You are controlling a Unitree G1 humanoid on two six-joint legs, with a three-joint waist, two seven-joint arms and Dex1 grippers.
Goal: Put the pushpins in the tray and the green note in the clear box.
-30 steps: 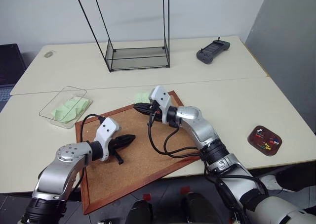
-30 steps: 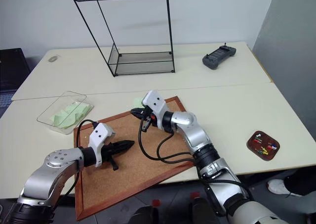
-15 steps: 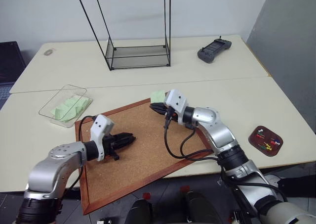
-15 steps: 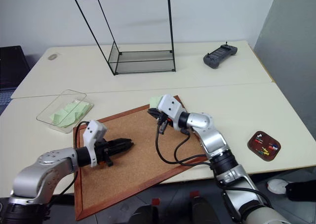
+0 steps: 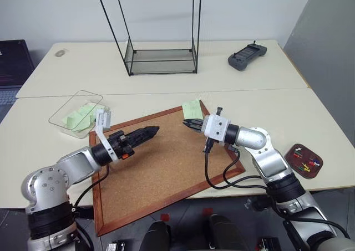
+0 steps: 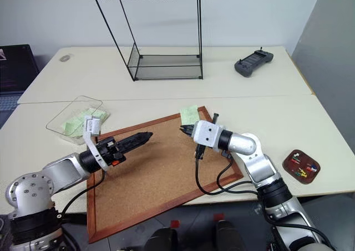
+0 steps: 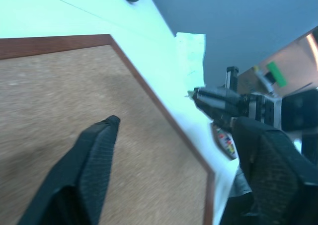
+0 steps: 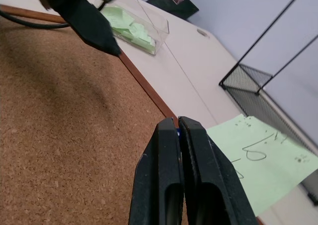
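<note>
The green note (image 5: 192,109) is standing up and spread out from my right gripper's tips (image 7: 195,93), so it should keep pointing straight out when the robot's left gripper carries it.
The green note (image 5: 192,107) hangs over the far corner of a cork board (image 5: 166,168), pinched by its near corner in my shut right gripper (image 5: 187,123). In the right wrist view the green note (image 8: 258,160) fans out past the closed fingertips (image 8: 169,130), and a tiny blue speck shows between them. My left gripper (image 5: 152,131) hovers over the board's left part, pointing at the right one, its fingers (image 7: 94,155) spread wide and empty. The clear box (image 5: 62,118) sits at the left. The tray (image 5: 294,150) at the right holds several pushpins (image 5: 305,161).
A loose pile of pale green papers (image 5: 82,114) lies in the clear box. A tall black wire shelf (image 5: 161,46) stands at the back middle, with a grey controller (image 5: 247,55) to its right. A seam (image 5: 277,89) runs between the two tables.
My right gripper has swung to the right, carrying the green note with it. My left gripper has risen, rolled over and opened. The camera has shifted a little.
</note>
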